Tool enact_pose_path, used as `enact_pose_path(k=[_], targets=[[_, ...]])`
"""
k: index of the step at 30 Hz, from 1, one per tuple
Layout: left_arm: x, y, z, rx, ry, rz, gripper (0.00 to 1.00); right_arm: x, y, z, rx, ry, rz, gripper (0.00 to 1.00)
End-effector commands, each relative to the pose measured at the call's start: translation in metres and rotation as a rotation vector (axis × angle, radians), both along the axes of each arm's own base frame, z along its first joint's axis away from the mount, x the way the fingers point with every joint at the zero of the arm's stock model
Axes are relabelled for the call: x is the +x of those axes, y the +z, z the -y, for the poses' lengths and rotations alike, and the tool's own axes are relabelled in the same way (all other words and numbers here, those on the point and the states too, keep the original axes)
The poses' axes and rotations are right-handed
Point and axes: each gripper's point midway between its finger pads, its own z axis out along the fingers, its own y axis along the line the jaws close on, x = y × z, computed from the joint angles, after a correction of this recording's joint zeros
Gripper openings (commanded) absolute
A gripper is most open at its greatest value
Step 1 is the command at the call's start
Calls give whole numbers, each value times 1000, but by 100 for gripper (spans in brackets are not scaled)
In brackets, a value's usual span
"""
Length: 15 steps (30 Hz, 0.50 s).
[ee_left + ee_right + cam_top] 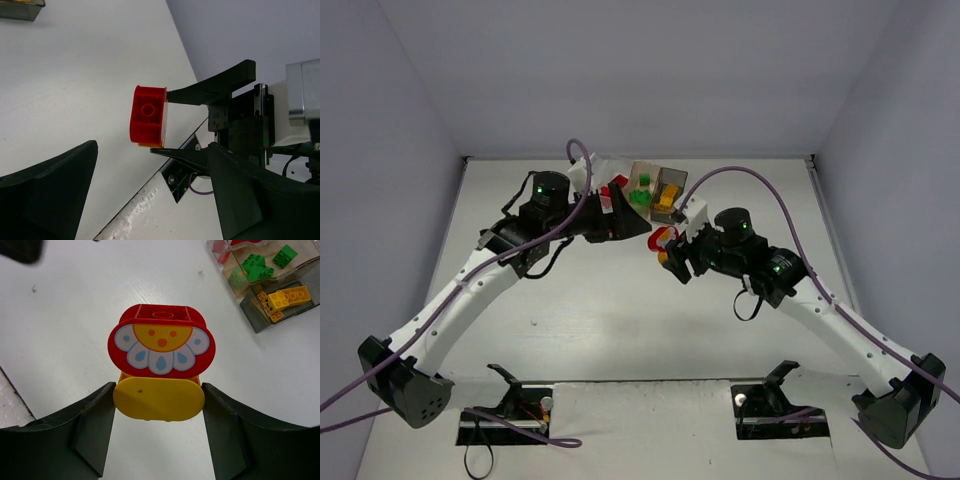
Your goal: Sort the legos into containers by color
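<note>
I should use my left gripper to pull the red brick off before I sort either brick, because the red brick is sitting on the yellow brick in my right gripper (663,257).
My right gripper (159,401) is shut on a lego stack, its fingers pressing the sides of a yellow brick (159,399). A red rounded brick (161,342) with a sun-flower face sits on top of the yellow one. The stack (663,240) hangs above the table in front of the containers. My left gripper (632,208) is open and empty, just left of the stack and facing it. In the left wrist view the red brick (147,115) shows between the right gripper's thin fingers. Three containers stand in a row: a clear one (617,184) with red, an orange-tinted one (642,190) with green and a dark grey one (667,198) with yellow.
The containers sit at the back of the white table, close to the rear wall. Green bricks (257,265) and yellow bricks (282,297) lie inside their boxes. Grey walls close the table on three sides. Purple cables arc over both arms.
</note>
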Motion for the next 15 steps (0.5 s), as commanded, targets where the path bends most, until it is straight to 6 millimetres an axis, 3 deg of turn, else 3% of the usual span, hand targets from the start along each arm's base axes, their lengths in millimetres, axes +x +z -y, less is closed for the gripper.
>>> enact_pose_path(k=[1, 5, 12, 15], targets=[[8, 31, 17, -52, 6, 86, 84, 1, 30, -7, 80, 10, 82, 1], [3, 15, 37, 18, -29, 79, 84, -3, 31, -6, 89, 15, 83, 1], [6, 5, 55, 52, -48, 82, 84, -5, 32, -6, 95, 16, 81, 1], [7, 2, 61, 57, -62, 86, 77, -6, 32, -5, 96, 12, 81, 1]])
